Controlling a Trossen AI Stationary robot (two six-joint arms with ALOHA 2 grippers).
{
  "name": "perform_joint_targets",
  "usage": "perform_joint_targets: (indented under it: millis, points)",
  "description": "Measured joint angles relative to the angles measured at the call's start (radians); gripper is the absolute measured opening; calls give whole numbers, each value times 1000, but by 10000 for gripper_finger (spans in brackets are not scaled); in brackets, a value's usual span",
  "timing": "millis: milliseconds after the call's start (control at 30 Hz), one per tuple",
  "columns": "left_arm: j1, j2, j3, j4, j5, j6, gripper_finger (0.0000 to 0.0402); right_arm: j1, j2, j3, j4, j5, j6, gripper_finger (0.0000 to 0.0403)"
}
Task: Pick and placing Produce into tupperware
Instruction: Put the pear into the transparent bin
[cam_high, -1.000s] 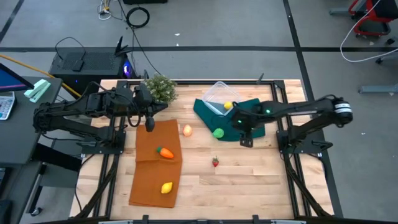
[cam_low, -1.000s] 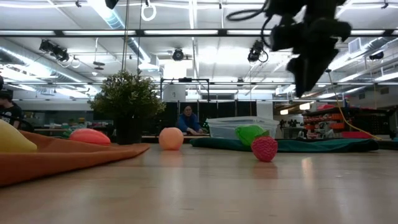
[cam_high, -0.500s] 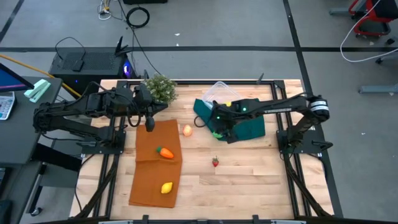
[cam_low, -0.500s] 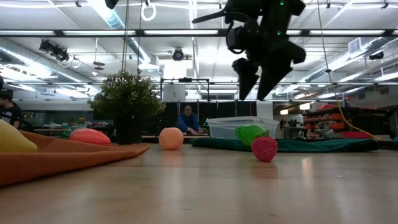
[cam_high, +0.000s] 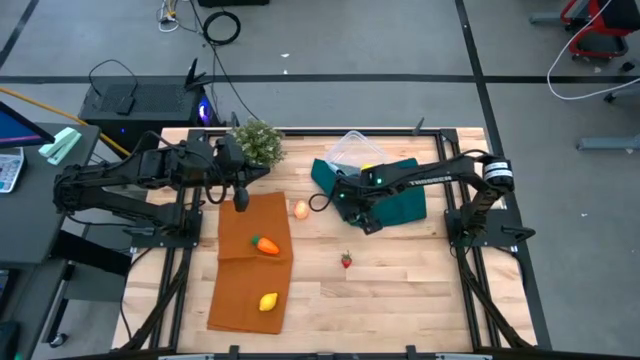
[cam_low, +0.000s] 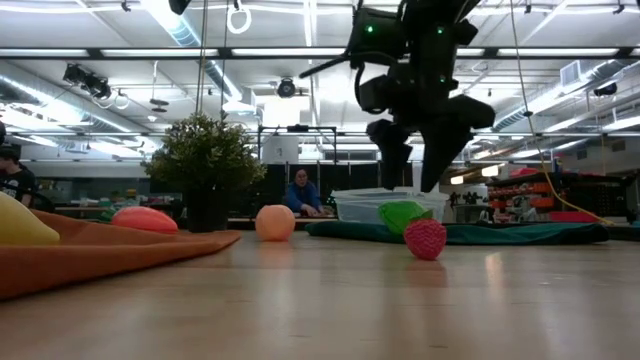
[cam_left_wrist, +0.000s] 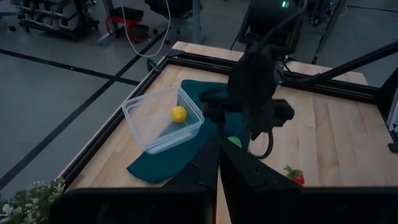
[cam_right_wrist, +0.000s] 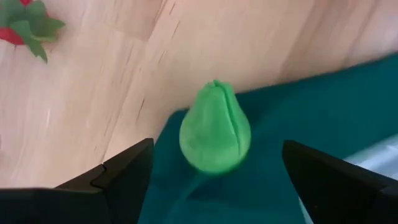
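The green pear (cam_right_wrist: 215, 124) is lined up with the middle of my right gripper's open fingers. I should go on down until the fingers are on both sides of its wide end (cam_right_wrist: 215, 151) before I close them.
My right gripper (cam_low: 412, 170) is open and hangs just above the green pear (cam_right_wrist: 215, 127), one finger on either side and not touching it. The pear rests on the near-left edge of the dark green cloth (cam_high: 395, 198). The clear tupperware (cam_high: 350, 152) sits on the cloth's far part with one yellow lemon (cam_high: 367, 168) inside. The peach ball (cam_high: 301, 209) and the strawberry (cam_high: 347, 260) lie on bare wood. The carrot (cam_high: 265, 245) and a second lemon (cam_high: 268, 301) lie on an orange cloth. My left gripper (cam_high: 240, 200) is shut and waits over that cloth's far edge.
A bushy potted plant (cam_high: 258, 142) stands at the table's far edge, left of the tupperware. The orange cloth (cam_high: 240, 275) covers the left-middle of the table. Bare wood (cam_high: 400, 290) stretches along the near right. A person (cam_low: 302, 192) sits in the room behind.
My right gripper has swung from the right part of the dark green cloth toward the table's left and has come down, ending over the green pear. The produce and the tupperware have stayed where they were.
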Motion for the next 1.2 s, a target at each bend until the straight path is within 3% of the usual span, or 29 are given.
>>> perform_joint_targets:
  millis: [700, 1200]
  points:
    - [0, 0, 0, -1, 0, 0, 17, 6, 134, -2, 43, -21, -21, 310]
    - [0, 0, 0, 0, 0, 0, 22, -7, 118, -2, 37, 7, -21, 187]
